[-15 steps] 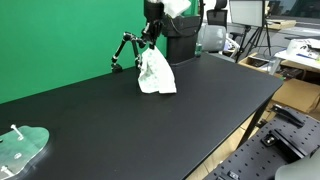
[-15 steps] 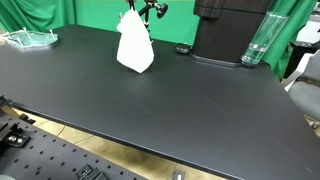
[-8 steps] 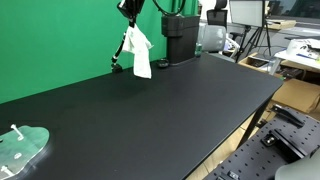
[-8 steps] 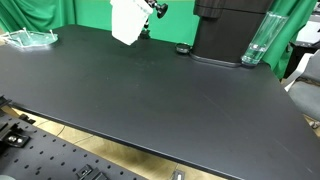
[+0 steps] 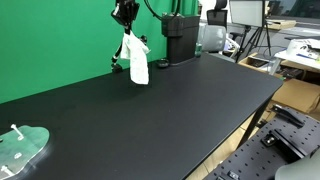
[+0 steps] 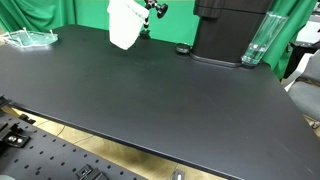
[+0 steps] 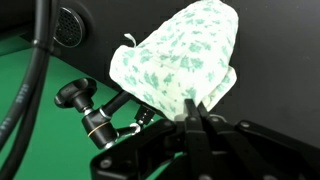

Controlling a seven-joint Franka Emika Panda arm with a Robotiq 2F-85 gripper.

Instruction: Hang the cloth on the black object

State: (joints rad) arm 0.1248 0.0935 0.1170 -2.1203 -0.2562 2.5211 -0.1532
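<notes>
The cloth's lower part (image 5: 139, 74) is hanging to one side of the black object. My gripper should pull the cloth's upper edge back across the black object (image 7: 122, 103) before it opens.
A white cloth with a green print (image 5: 137, 58) hangs from my gripper (image 5: 126, 22) above the far edge of the black table. It also shows in an exterior view (image 6: 125, 22) and covers the middle of the wrist view (image 7: 185, 62). My gripper (image 7: 192, 110) is shut on the cloth's upper edge. A black stand has a jointed arm with a knob, on a small block base; it stands just behind the cloth (image 5: 117, 60), partly hidden by it. Part of it shows beside the cloth in an exterior view (image 6: 155, 8).
A black box-like machine (image 5: 180, 38) stands right of the stand, also in an exterior view (image 6: 228, 30). A clear glass (image 6: 256, 42) stands beside it. A clear plastic tray (image 5: 20, 148) lies at the table's near left corner. A green screen backs the table.
My gripper has lifted the cloth off the table and carried it left, toward the green screen and over the black stand. The cloth now hangs free.
</notes>
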